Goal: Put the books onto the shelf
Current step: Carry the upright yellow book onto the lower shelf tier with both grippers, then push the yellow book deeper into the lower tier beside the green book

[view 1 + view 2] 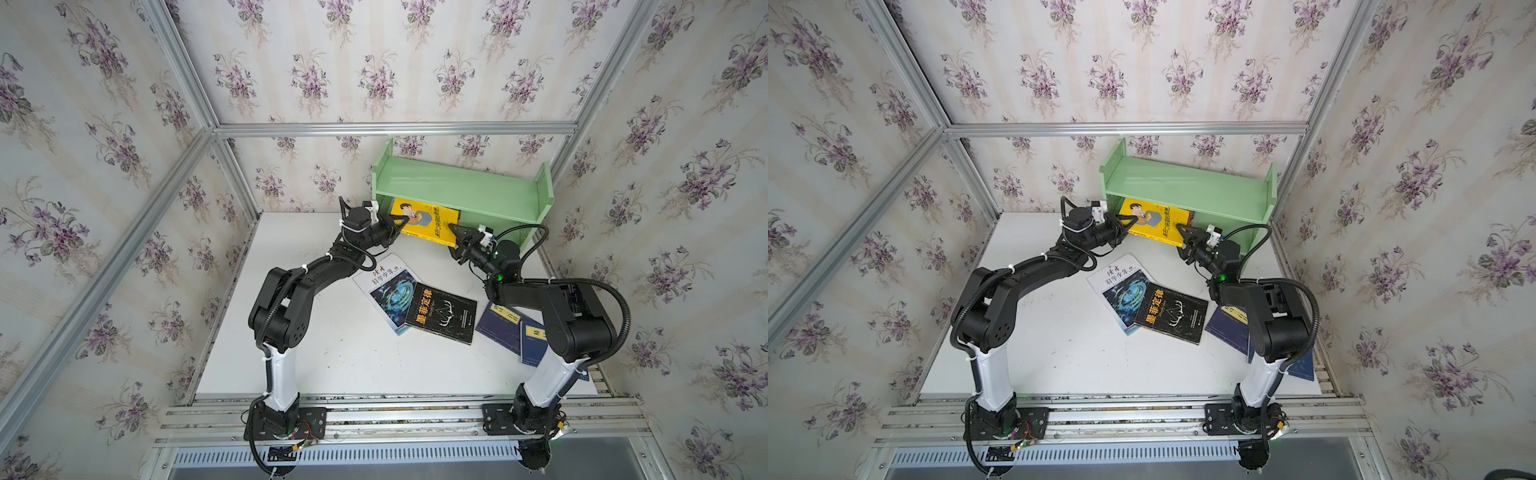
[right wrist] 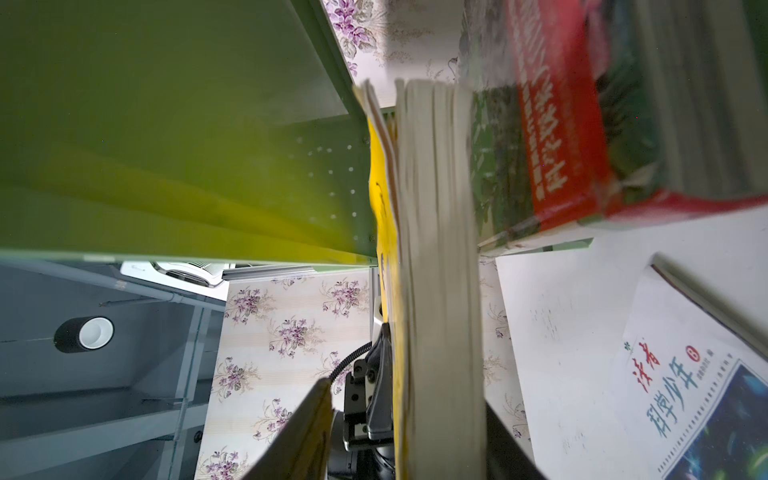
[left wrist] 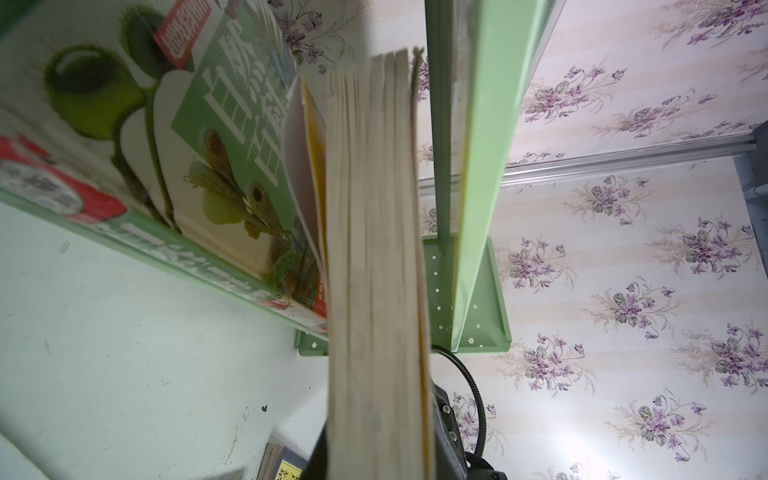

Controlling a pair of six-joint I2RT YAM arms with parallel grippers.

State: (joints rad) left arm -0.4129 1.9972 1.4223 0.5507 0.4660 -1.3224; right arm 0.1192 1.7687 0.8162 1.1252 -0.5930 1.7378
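The yellow book's corner (image 1: pixel 449 241) by the robot's right gripper sticks out of the lower level, so next the right gripper takes hold of that end (image 1: pixel 455 217) of the yellow book and pushes the book in.
The yellow cartoon-man book (image 1: pixel 426 222) hangs tilted under the upper board of the pale green shelf (image 1: pixel 457 183), halfway into the lower tier. My left gripper (image 1: pixel 397 226) is shut on its left end; in the left wrist view the page edge (image 3: pixel 374 249) fills the jaws. My right gripper (image 1: pixel 455 237) is at the book's right corner, open: in the right wrist view one finger (image 2: pixel 307 432) stands clear of the yellow cover (image 2: pixel 384 249). The green book with a red band (image 3: pixel 187 145) lies in the lower tier, beneath the yellow one.
On the white table lie a white-blue swirl book (image 1: pixel 388 291), a black book with yellow characters (image 1: pixel 442 311) overlapping it, and two navy books (image 1: pixel 500 322) partly under my right arm. Wallpapered walls and a metal frame close in behind the shelf.
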